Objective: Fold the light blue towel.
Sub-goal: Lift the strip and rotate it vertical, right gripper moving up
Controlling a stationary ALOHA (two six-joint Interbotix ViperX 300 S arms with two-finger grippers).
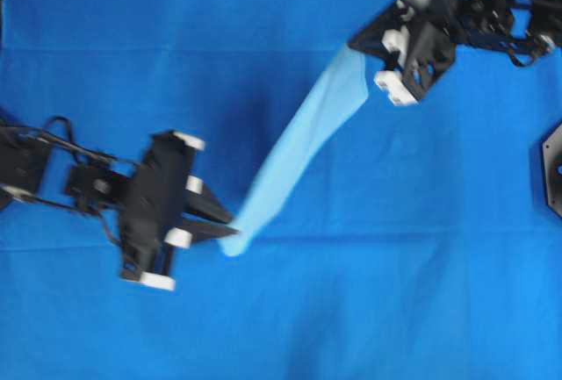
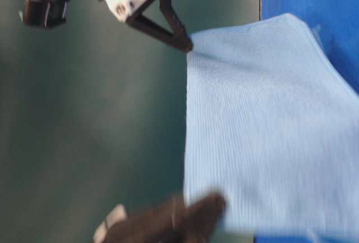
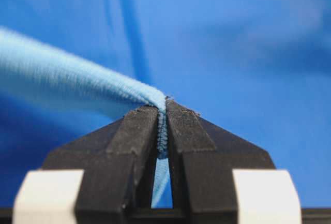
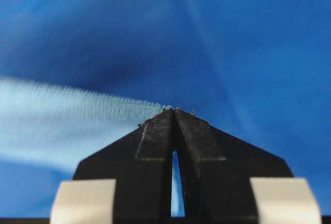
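My grippers should turn the light blue towel (image 1: 306, 139) straight, as it hangs slanted in the air, and lay it flat over the blue covering (image 1: 347, 187) before folding it.
The light blue towel (image 1: 303, 134) hangs off the table, stretched as a slanted band between both grippers. My left gripper (image 1: 230, 229) is shut on its lower-left end. In the left wrist view the towel's hem (image 3: 62, 69) runs in from the left and is pinched between the closed jaws of the left gripper (image 3: 162, 108). My right gripper (image 1: 358, 46) is shut on the upper-right end. The right wrist view shows the cloth (image 4: 62, 123) ending at the tip of the right gripper (image 4: 173, 111). From table level the towel (image 2: 269, 125) is a taut flat sheet held at two corners.
A deep royal-blue covering (image 1: 395, 301) spans the whole table below the towel. A black fixture (image 1: 553, 169) sits at the right edge. The left arm (image 1: 97, 187) lies at the left, the right arm (image 1: 492, 11) at the top right.
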